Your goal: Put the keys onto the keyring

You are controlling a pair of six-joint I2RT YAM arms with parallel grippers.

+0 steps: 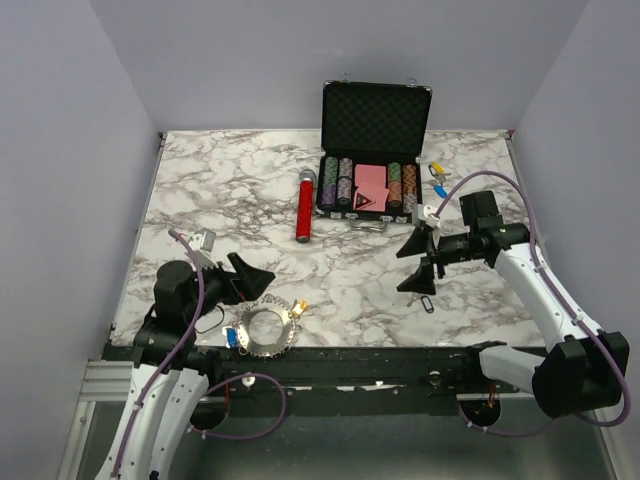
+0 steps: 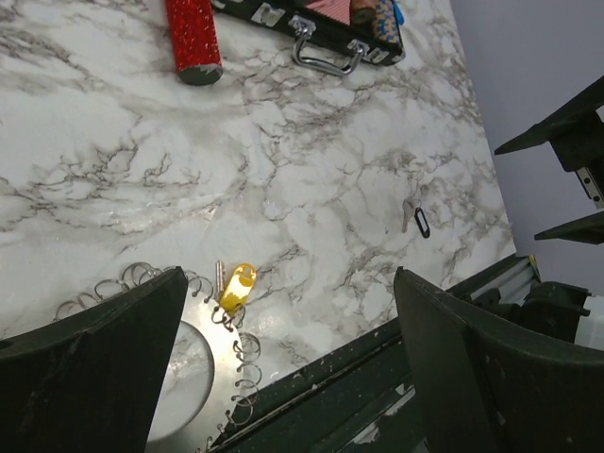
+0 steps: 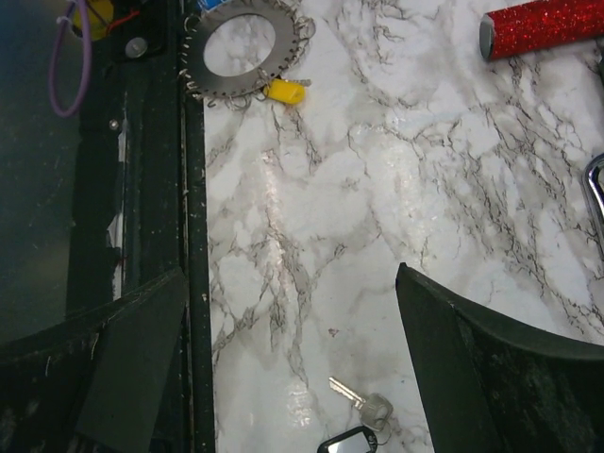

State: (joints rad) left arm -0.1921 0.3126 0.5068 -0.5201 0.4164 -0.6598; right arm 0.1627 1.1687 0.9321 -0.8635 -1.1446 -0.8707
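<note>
The silver key with the dark tag [image 1: 427,303] is a long way from my left gripper by the keyring [image 1: 288,331], so my right gripper needs to pick up the key and bring it over.
The keyring [image 1: 265,330], a wide metal ring with small loops round its edge, lies at the table's near edge by my left arm. It carries a yellow tag [image 2: 236,286] and a blue one. My left gripper [image 1: 243,285] hovers open well above it, nothing between its fingers; the ring [image 2: 179,377] shows partly under the left finger. A silver key with a dark oblong tag [image 1: 427,303] lies alone near the front right. My right gripper [image 1: 408,265] hangs open over the marble, and that key [image 3: 359,401] sits low between its fingers. The keyring [image 3: 241,42] shows far off.
An open black case [image 1: 375,115] of poker chips stands at the back centre. A red glitter cylinder [image 1: 304,210] lies left of it. Keys with blue and yellow tags [image 1: 438,178] lie right of the case. The table's dark front rail [image 3: 193,236] runs close by.
</note>
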